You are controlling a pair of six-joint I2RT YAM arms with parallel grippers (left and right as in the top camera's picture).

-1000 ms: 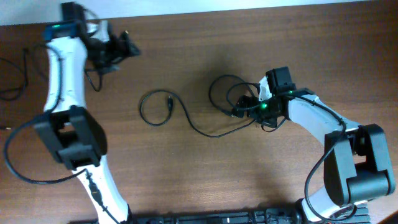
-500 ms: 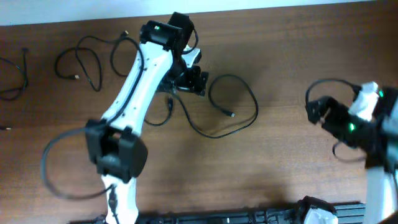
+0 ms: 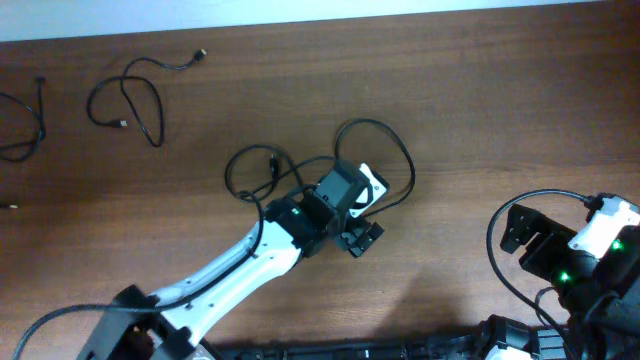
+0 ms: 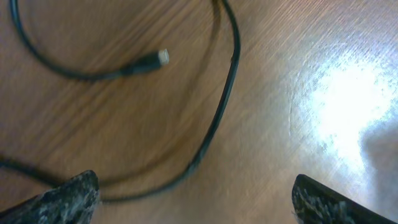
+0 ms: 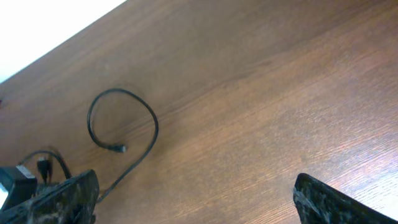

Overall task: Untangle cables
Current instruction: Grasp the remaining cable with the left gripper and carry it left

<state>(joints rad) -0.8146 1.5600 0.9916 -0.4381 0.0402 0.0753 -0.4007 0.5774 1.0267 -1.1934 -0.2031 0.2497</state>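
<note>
The middle cable (image 4: 217, 116) will arch over my left gripper and bend back down when I lift it, because the cable keeps a smooth, wide curve (image 4: 191, 167).
Thin black cables lie on the brown table. One forms two loops in the middle (image 3: 378, 128), with a plug end at the left loop (image 3: 272, 160). A second separate cable lies at the back left (image 3: 125, 98), and a third at the far left edge (image 3: 28, 130). My left gripper (image 3: 361, 239) is open and empty, just in front of the middle cable; its wrist view shows a curved cord (image 4: 227, 87) and a silver-tipped plug (image 4: 160, 57) ahead of the fingers (image 4: 199, 199). My right gripper (image 3: 521, 230) is open and empty at the front right, apart from the loop (image 5: 152, 121) it looks at.
The table's far edge meets a white wall along the top (image 3: 400, 10). The left arm's white link (image 3: 230, 275) crosses the front middle of the table. Thicker black arm wires loop beside the right arm (image 3: 497, 255). A black base bar runs along the front edge (image 3: 350, 350).
My left arm has drawn back from the table's far side to the middle, its gripper now just in front of the middle cable. My right arm has risen and moved far from the middle cable to the front right.
</note>
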